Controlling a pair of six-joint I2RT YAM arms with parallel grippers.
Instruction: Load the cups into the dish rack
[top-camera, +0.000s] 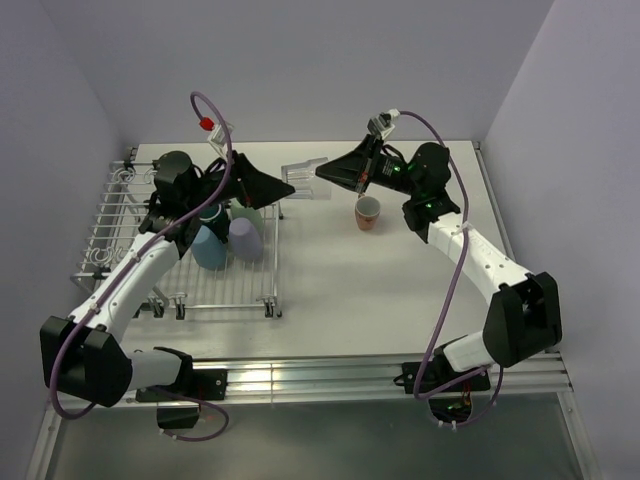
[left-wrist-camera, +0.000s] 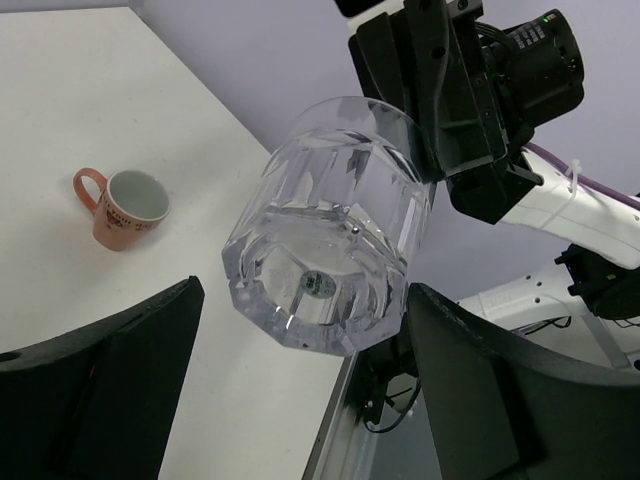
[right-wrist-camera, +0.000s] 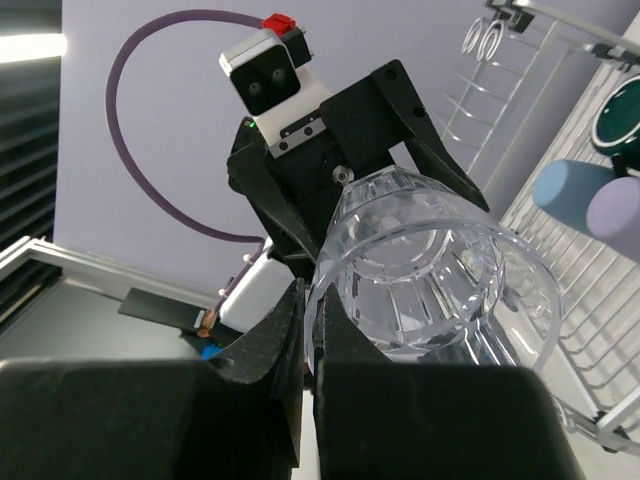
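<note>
The clear cup's base (left-wrist-camera: 318, 284) is between the open fingers of my left gripper. My right gripper should keep hold of the cup's rim (top-camera: 323, 179) until those fingers close, and then let go.
The clear cup (top-camera: 306, 178) hangs in the air between my two grippers, lying sideways. My right gripper (right-wrist-camera: 312, 300) is shut on its rim, one finger inside and one outside; it also shows in the top view (top-camera: 326, 172). My left gripper (left-wrist-camera: 305, 300) is open around the cup's base, its jaws on either side but (left-wrist-camera: 325, 240) not yet holding it. The salmon-orange cup (top-camera: 368, 212) stands upright on the table below my right gripper. The blue cup (top-camera: 210, 247), the lavender cup (top-camera: 245, 238), the pale green cup (top-camera: 252, 214) and the dark green mug (right-wrist-camera: 622, 112) sit in the dish rack (top-camera: 120, 235).
The rack's raised wire side basket (top-camera: 105, 215) runs along its left side. Pale lavender walls close the table at the back and on both sides. A metal rail (top-camera: 330, 378) runs along the near edge.
</note>
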